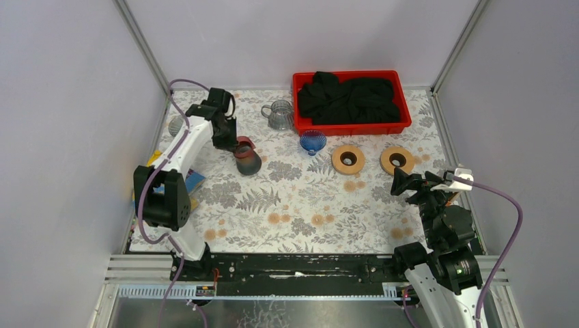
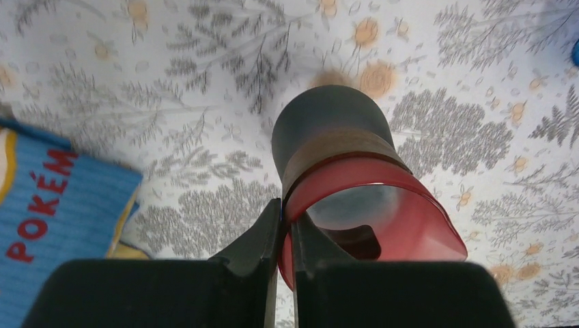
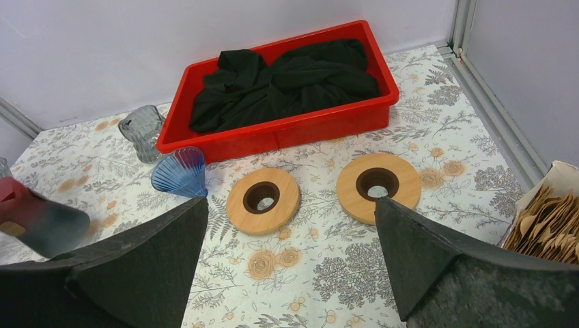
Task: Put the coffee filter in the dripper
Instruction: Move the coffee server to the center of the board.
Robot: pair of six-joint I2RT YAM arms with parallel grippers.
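Note:
I should keep lowering the coffee server until its base stands flat, and then let go. My left gripper holds the coffee server's red rim with its grey base (image 1: 250, 165) clear over open tabletop (image 1: 267, 199).
A coffee server with a red translucent rim and a dark grey body hangs tilted over the table's back left. In the left wrist view the coffee server points away from me. My left gripper (image 1: 235, 142) (image 2: 287, 205) is shut on its red rim, one finger inside and one outside. Brown paper coffee filters (image 3: 546, 222) stand stacked in a white box at the right edge. My right gripper (image 1: 416, 183) (image 3: 290, 201) hovers open and empty next to that box. A blue ribbed glass dripper (image 1: 313, 141) (image 3: 179, 172) sits mid-table at the back.
Two wooden rings (image 1: 348, 159) (image 1: 397, 160) lie right of the blue dripper. Behind them stands a red bin (image 1: 355, 128) with black cloth in it. A grey glass cup (image 1: 278, 115) stands at the back. A blue and yellow printed cloth (image 2: 54, 212) lies by the left arm.

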